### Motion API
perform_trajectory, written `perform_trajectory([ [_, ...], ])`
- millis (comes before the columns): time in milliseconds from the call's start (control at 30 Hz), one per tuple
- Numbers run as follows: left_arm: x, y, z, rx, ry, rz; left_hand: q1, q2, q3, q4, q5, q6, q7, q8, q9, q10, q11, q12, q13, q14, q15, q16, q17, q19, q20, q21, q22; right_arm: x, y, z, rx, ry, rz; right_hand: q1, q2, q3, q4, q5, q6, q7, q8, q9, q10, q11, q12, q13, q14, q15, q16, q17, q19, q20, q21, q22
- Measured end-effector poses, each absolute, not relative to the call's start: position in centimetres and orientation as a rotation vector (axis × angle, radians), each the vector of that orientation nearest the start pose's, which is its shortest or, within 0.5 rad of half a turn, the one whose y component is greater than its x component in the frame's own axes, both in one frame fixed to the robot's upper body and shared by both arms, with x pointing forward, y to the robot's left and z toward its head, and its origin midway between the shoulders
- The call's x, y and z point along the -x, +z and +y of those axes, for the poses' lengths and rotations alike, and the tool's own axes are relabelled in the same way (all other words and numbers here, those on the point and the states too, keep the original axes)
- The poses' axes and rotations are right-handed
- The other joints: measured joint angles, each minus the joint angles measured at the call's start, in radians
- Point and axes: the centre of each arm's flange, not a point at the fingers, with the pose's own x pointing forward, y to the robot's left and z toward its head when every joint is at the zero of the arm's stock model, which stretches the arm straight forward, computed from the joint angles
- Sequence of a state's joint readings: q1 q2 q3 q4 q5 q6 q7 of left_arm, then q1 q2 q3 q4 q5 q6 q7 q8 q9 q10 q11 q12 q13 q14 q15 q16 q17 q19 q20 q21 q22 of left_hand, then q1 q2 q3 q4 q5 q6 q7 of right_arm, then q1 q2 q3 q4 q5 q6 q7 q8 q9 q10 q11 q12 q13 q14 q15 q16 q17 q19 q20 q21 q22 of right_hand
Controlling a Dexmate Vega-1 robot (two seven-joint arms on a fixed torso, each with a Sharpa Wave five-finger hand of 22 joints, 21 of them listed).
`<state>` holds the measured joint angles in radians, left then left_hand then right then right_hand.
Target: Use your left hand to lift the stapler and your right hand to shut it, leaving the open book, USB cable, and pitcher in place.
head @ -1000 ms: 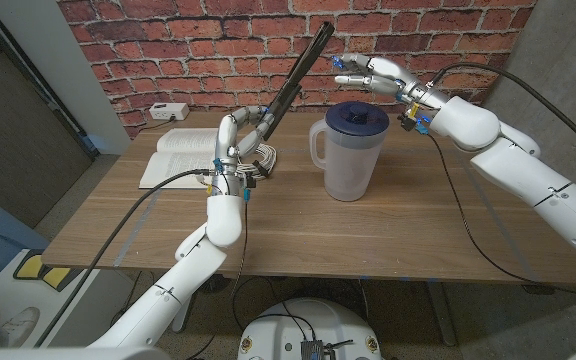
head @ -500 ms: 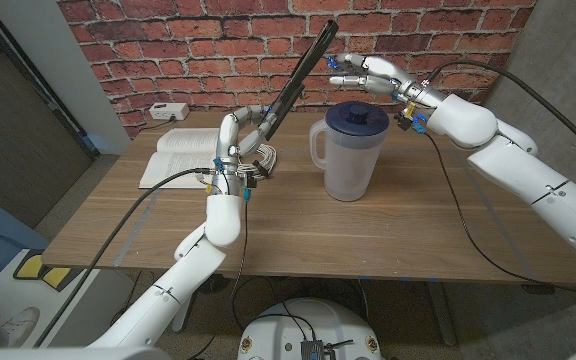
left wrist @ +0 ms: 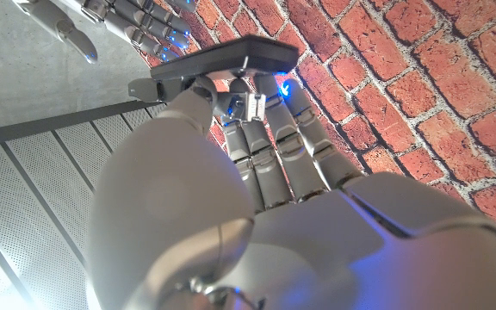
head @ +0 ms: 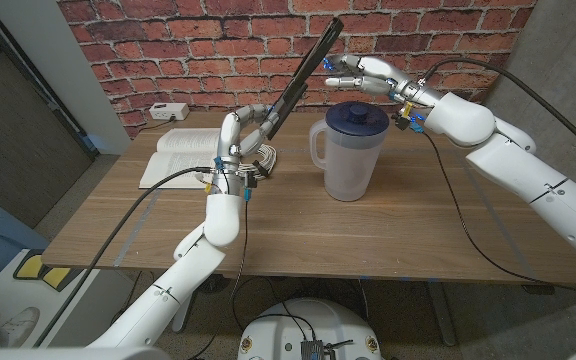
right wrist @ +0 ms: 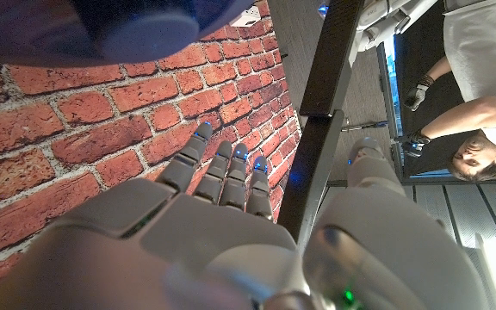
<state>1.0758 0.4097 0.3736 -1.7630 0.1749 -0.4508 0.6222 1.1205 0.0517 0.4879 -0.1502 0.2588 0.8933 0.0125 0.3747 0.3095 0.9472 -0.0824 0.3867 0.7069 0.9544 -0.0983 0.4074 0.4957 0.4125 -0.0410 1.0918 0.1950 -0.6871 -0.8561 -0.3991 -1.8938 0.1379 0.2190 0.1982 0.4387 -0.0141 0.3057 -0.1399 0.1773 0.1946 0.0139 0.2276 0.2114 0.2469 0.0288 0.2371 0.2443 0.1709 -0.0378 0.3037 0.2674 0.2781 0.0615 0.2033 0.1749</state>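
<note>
I expect the stapler to stay stretched out when I carry it by the raised arm [head: 319,53], because the open stapler's arms [head: 300,86] are in a straight line.
My left hand [head: 242,131] grips the black stapler [head: 304,72] by its lower end and holds it off the table, above the book's right edge. The stapler is wide open, its long arm slanting up toward the brick wall. My right hand [head: 364,74] hovers above the pitcher with its fingers spread, fingertips close beside the stapler's upper arm. In the right wrist view that arm [right wrist: 317,129] runs between the thumb and the fingers of my right hand [right wrist: 222,224]; whether they touch it is unclear. The left wrist view has my left hand [left wrist: 257,172] under the stapler [left wrist: 222,65].
A clear pitcher [head: 352,152] with a dark blue lid stands mid-table, under my right hand. An open book [head: 180,156] lies at the back left, a coiled white USB cable [head: 266,160] beside it. A white box [head: 168,112] sits by the wall. A person [right wrist: 480,60] stands behind.
My right hand has moved left toward the stapler's raised arm, closing the gap to its upper end. The left hand has kept the stapler in nearly the same place.
</note>
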Motion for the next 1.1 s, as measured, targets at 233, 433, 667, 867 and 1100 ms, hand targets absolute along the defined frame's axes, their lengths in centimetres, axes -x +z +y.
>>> perform_trajectory([
  [233,-50.4,1.0,18.3,-0.224,0.126,-1.177,0.000,0.000,0.000,0.000,-0.002,0.000,0.000,0.000,0.000,0.000,0.000,0.000,0.004,0.000,0.000,-0.002,0.000,0.000,0.000,0.008,0.000,-49.5,16.0,-19.6,0.937,0.467,-1.053,0.000,0.000,0.000,0.000,0.000,0.013,-0.041,0.000,0.000,0.009,-0.040,0.011,0.009,-0.003,0.002,0.007,0.018,-0.001,0.001,0.000,0.000],
  [433,-50.3,1.0,18.0,-0.225,0.114,-1.179,0.000,0.000,0.000,0.000,-0.006,0.000,0.000,0.000,0.000,0.009,0.002,-0.004,0.004,0.004,-0.003,-0.002,0.002,0.000,0.000,0.015,0.000,-49.5,16.1,-19.6,0.945,0.476,-1.055,0.005,0.005,0.000,0.000,0.000,0.014,-0.043,0.000,0.005,0.014,-0.045,0.015,0.014,-0.009,0.002,0.011,0.023,-0.001,0.001,0.000,0.000],
  [667,-50.3,1.3,17.6,-0.228,0.101,-1.183,0.000,0.000,0.001,-0.001,-0.009,0.000,0.000,-0.001,0.000,0.008,0.002,-0.004,0.005,0.004,-0.003,-0.002,0.005,0.000,0.000,0.023,0.000,-49.3,16.1,-19.5,0.960,0.484,-1.055,0.013,0.013,-0.004,-0.004,0.000,0.029,-0.075,0.013,0.009,0.028,-0.074,0.022,0.026,-0.009,0.002,0.022,0.037,-0.001,0.001,0.000,0.000],
  [867,-50.3,1.4,17.3,-0.233,0.088,-1.185,0.000,0.000,0.001,-0.002,-0.011,0.000,0.000,-0.004,0.000,0.010,0.003,-0.007,0.010,0.004,-0.003,-0.002,0.005,0.000,0.000,0.023,-0.005,-49.2,16.1,-19.4,0.974,0.487,-1.056,0.013,0.013,-0.004,-0.004,0.000,0.032,-0.079,0.013,0.010,0.035,-0.081,0.029,0.032,-0.009,0.002,0.022,0.046,-0.001,0.001,0.000,0.000],
  [1100,-50.2,1.6,17.0,-0.237,0.078,-1.190,0.000,0.000,0.002,-0.002,-0.006,0.000,0.000,-0.005,0.001,0.010,0.003,-0.013,0.010,0.004,-0.003,-0.009,0.005,-0.004,-0.004,0.029,-0.005,-48.6,16.4,-19.1,1.006,0.487,-1.061,0.019,0.008,-0.008,-0.008,0.000,0.036,-0.053,0.020,0.014,0.053,-0.063,0.041,0.046,-0.009,0.002,0.033,0.056,0.003,0.006,0.000,0.000],
])
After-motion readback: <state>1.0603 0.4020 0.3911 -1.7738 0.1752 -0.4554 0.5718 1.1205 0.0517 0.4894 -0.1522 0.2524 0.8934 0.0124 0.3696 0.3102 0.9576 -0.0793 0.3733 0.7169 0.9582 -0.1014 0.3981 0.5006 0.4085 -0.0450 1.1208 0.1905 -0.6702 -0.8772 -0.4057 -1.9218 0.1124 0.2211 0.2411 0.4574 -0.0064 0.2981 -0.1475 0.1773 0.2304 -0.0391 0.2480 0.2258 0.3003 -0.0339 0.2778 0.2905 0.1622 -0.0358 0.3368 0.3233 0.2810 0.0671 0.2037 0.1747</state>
